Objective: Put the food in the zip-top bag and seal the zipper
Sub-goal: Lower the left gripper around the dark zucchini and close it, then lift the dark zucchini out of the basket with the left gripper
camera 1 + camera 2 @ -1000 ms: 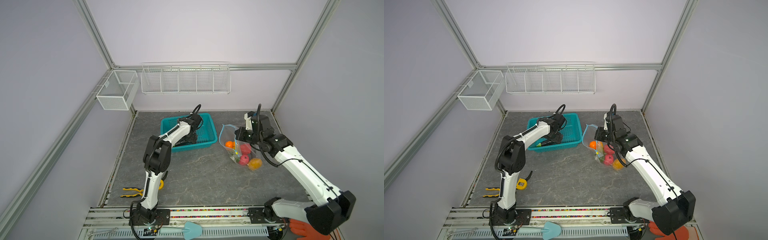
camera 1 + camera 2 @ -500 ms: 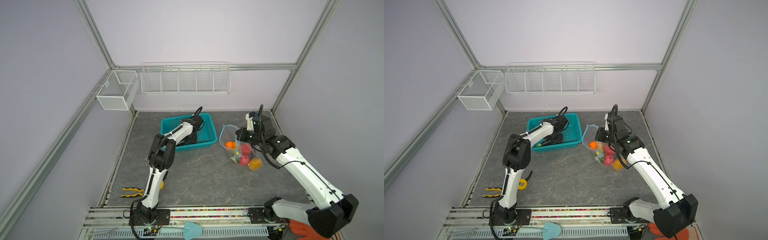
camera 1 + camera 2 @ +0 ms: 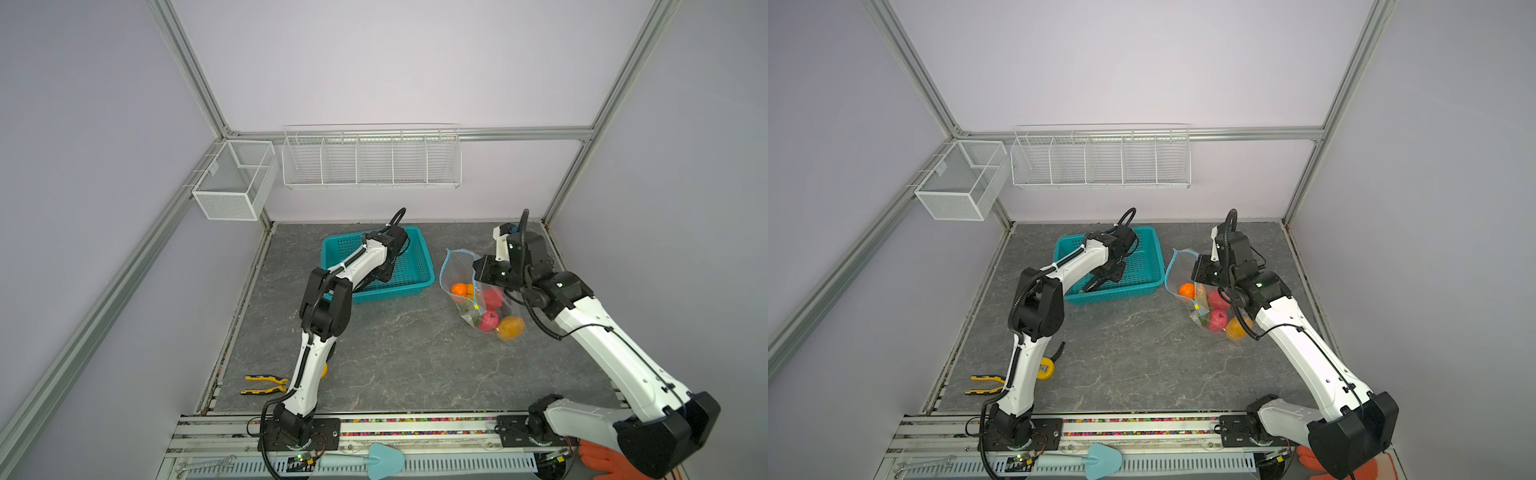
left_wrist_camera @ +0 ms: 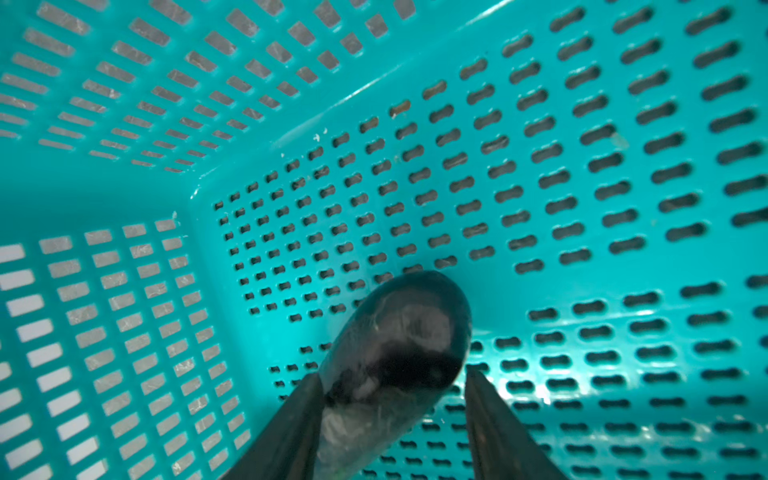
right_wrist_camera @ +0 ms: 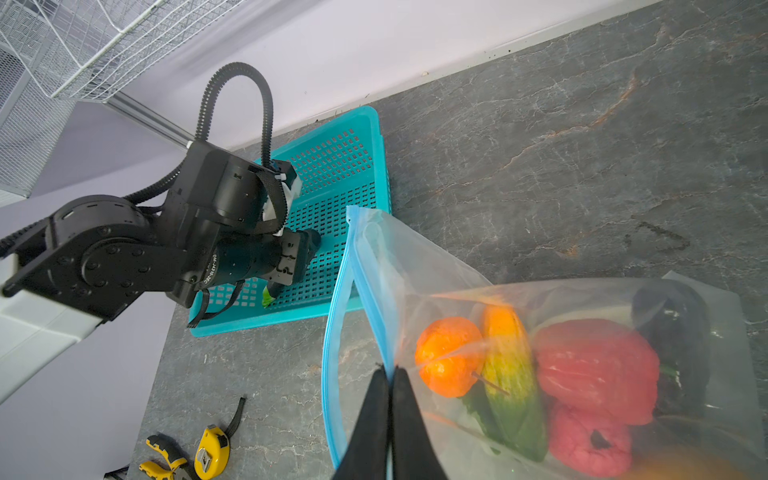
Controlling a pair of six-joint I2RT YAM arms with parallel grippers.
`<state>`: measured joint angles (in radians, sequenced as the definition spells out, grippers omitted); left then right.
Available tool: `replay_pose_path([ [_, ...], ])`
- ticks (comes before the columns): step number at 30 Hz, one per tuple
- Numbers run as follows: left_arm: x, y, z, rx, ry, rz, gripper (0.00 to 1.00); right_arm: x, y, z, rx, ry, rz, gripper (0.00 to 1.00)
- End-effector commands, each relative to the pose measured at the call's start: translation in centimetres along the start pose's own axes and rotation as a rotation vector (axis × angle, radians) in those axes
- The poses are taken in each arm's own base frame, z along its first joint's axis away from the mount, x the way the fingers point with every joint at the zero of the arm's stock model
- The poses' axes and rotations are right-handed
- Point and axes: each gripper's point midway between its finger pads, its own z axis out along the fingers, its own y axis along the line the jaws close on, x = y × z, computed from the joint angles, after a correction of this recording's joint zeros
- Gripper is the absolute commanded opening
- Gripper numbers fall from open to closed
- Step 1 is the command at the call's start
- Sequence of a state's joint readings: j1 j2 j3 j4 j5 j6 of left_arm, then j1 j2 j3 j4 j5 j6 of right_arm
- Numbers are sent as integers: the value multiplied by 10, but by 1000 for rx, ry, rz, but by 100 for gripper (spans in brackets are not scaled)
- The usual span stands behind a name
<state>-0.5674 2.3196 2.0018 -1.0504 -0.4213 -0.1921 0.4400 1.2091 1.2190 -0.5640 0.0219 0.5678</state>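
The dark piece of food lies at a slant across the fingers of my left gripper. Next, I close the fingers on its sides, and that will turn it straight between them.
Inside the teal basket, my left gripper stands open around a dark, rounded piece of food. One finger touches it and the other stands a little off. The zip-top bag lies to the right of the basket in both top views, mouth gaping toward the basket. My right gripper is shut on the zipper, the light-blue strip at the mouth. Inside the bag lie an orange piece, a yellow-green one, a red one, a pink one and a dark one.
A yellow tape measure and yellow-black pliers lie near the left arm's base. White wire racks and a mesh box hang on the walls. A light-blue scoop and an orange glove lie at the front rail.
The left arm's elbow has shifted toward the basket, and its jaws have narrowed around the dark piece. The right arm has shifted slightly to the right, and the bag has barely moved.
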Motion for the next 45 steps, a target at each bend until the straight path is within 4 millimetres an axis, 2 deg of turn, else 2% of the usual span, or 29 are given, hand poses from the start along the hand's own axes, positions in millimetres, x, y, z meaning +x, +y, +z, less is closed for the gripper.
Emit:
replay_pose_path([
  [1, -3, 7, -10, -3, 0, -21, 52, -9, 5, -11, -15, -38, -14, 7],
  [9, 6, 7, 4, -22, 41, -23, 52, -9, 5, -11, -16, -38, -10, 7],
  [11, 10, 5, 10, -12, 58, -20, 56, -10, 6, -11, -17, -37, -9, 7],
  [17, 21, -1, 19, 25, 93, -48, 76, -11, 5, -13, -11, -40, -14, 7],
  [21, 24, -3, 19, 53, 97, -62, 77, -10, 4, -11, -7, -34, -16, 7],
  [29, 22, 4, 17, 94, 92, -108, 56, -10, 4, -14, -2, -38, -12, 7],
  [33, 17, 5, 12, 106, 77, -124, 53, -10, 4, -15, -2, -37, -11, 7],
  [45, -5, 7, -23, 178, -9, -215, 29, -10, 4, -13, -2, -37, -5, 7],
])
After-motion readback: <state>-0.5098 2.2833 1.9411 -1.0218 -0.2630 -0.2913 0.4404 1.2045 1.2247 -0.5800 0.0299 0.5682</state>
